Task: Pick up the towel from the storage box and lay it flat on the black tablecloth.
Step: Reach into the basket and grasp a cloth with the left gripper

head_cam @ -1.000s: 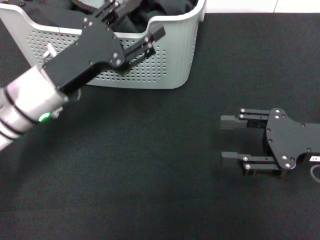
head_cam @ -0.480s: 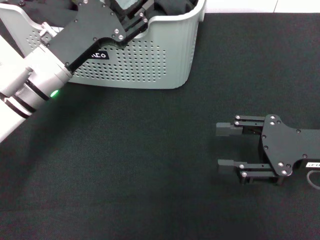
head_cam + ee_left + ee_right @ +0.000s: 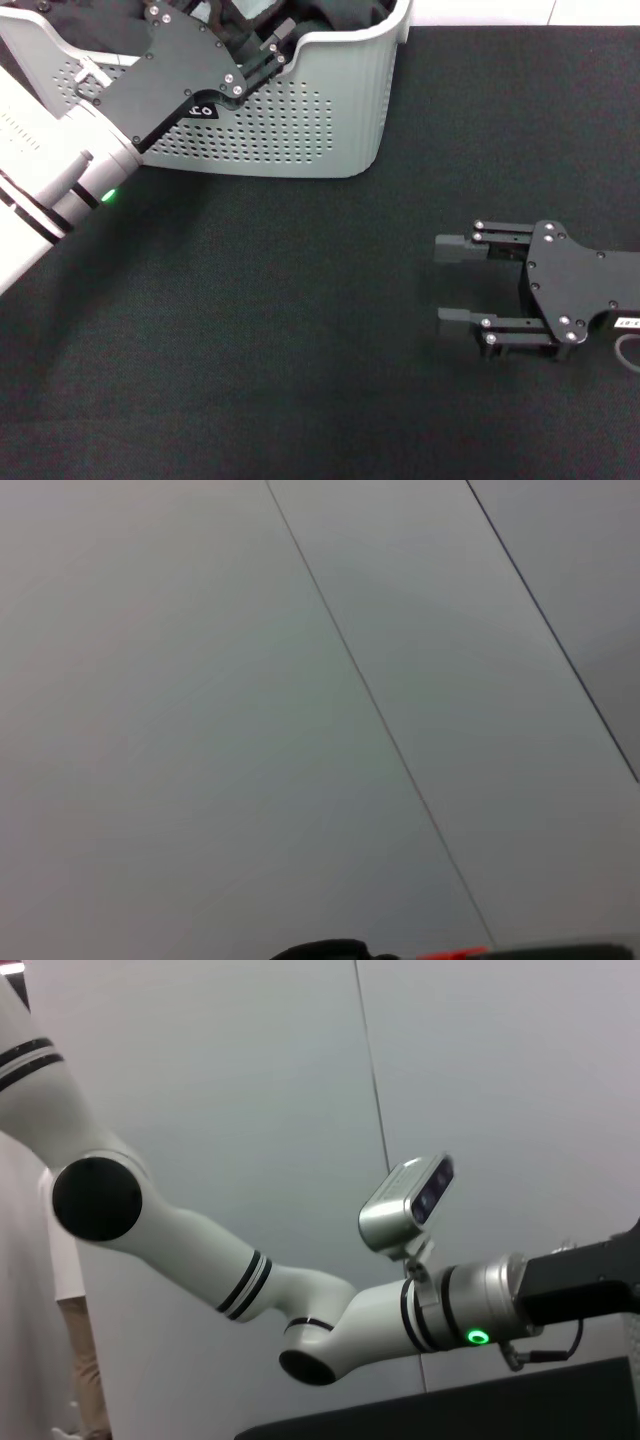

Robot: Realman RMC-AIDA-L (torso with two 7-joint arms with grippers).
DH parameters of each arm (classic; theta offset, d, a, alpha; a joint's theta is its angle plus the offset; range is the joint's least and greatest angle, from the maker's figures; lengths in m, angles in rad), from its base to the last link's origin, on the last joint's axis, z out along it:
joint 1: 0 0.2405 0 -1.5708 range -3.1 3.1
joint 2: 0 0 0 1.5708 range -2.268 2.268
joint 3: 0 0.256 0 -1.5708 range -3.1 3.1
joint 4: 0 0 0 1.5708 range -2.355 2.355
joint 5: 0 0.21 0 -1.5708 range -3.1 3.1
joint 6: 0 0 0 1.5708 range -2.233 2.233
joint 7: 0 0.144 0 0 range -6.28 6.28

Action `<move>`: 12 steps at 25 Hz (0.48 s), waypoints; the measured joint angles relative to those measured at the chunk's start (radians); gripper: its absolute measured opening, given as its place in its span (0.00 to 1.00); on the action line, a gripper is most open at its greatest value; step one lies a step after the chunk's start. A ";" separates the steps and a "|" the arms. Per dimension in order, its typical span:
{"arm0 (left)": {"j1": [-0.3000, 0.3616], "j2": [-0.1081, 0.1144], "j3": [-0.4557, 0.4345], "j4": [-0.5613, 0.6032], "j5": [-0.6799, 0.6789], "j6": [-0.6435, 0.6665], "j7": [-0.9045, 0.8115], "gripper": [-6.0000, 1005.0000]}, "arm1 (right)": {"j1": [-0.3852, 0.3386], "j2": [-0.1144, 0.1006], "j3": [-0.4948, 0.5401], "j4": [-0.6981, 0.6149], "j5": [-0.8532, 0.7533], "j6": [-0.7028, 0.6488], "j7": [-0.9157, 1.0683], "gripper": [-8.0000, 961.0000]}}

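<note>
I expect the towel (image 3: 252,7) to come free and hang in loose folds when I lift it, because a grey patch shows among the black cloths (image 3: 340,12).
The storage box (image 3: 300,120), a light grey perforated basket, stands at the far left of the black tablecloth (image 3: 300,360). Black cloths (image 3: 345,12) show inside it, with a grey patch of the towel partly in view among them, by my left gripper's fingers. My left gripper (image 3: 250,22) reaches over the box's front rim into the box, open, with its fingers among the black cloths and nothing seen held. My right gripper (image 3: 452,281) rests open and empty low over the tablecloth at the right. The right wrist view shows my left arm (image 3: 300,1300) against a grey wall.
The box's front wall carries a black logo label (image 3: 200,108) partly covered by my left hand. A white strip of floor (image 3: 480,12) shows beyond the tablecloth's far edge. The left wrist view shows only a grey panelled wall (image 3: 300,730).
My left gripper has moved away from me, from in front of the box's wall over the rim and into the box. My right gripper has shifted slightly.
</note>
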 joint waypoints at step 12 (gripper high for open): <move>-0.012 -0.002 0.006 -0.025 -0.067 -0.064 0.129 0.70 | 0.000 0.000 0.000 0.000 0.001 0.001 -0.001 0.70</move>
